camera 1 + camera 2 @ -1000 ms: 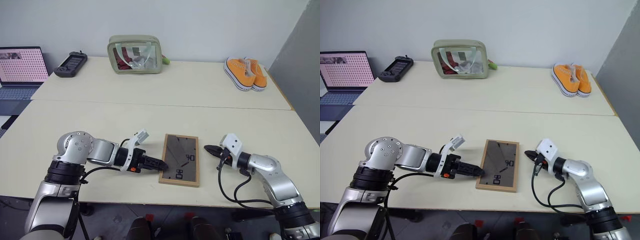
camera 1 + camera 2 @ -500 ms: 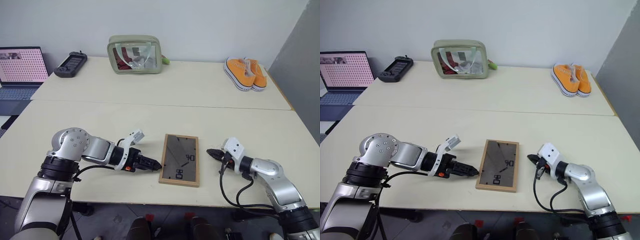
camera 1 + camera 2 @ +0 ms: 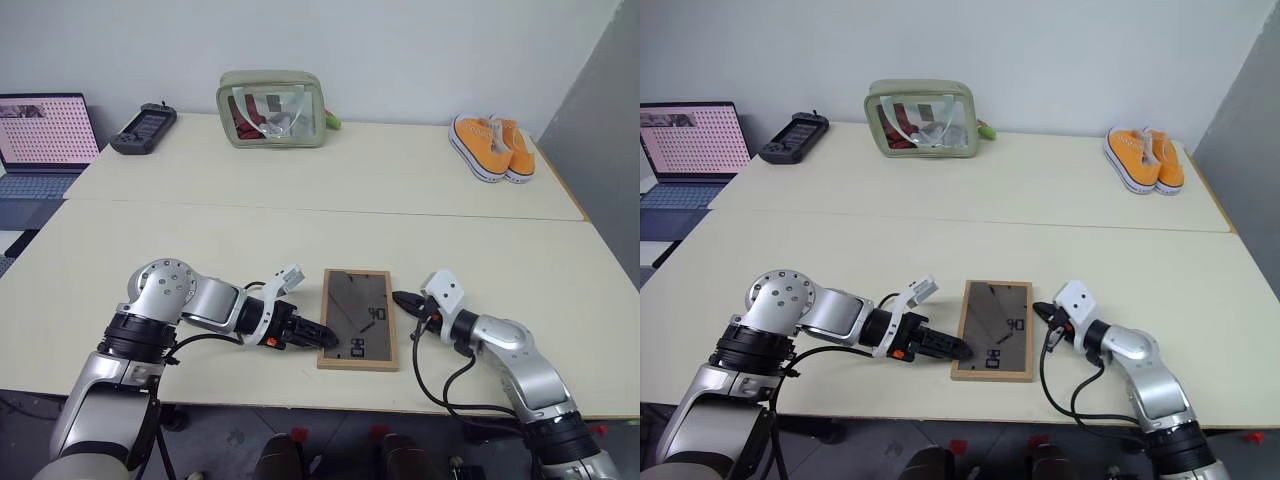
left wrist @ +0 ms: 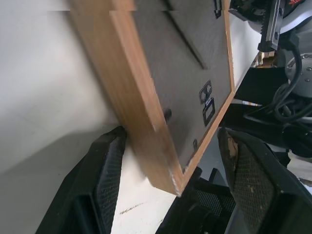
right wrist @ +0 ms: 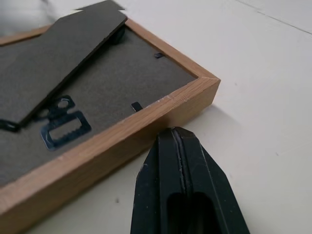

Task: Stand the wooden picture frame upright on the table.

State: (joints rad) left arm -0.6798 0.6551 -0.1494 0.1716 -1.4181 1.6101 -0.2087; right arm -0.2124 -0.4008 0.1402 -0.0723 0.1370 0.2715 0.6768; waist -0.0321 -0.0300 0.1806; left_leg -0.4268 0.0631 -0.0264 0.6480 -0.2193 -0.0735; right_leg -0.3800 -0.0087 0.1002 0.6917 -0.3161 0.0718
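I should move my right gripper back and bring it in nearer the front [image 3: 396, 338], because it meets the picture frame's far half [image 3: 391, 293] while my left gripper meets the picture frame's near corner.
The wooden picture frame [image 3: 358, 318] lies flat on the table [image 3: 200, 250], dark back and folded stand facing up, picture side hidden. My left gripper [image 3: 318, 333] is open at the frame's left edge near its front corner. In the left wrist view that corner [image 4: 161, 146] sits between the spread fingers [image 4: 105, 185], with one finger against the wood. My right gripper [image 3: 402, 300] is shut. Its tip [image 5: 180, 146] points at the frame's right edge [image 5: 146, 117], very close to the wood.
A second cream table behind carries a green see-through bag [image 3: 270, 108], orange shoes [image 3: 490, 145] and a black handheld device [image 3: 143, 127]. A laptop [image 3: 40, 135] stands at the far left. The table's front edge runs just below the frame.
My right gripper has moved left, up to the frame's right edge. The frame's far end has shifted slightly left. The left gripper stays at the frame's left edge.
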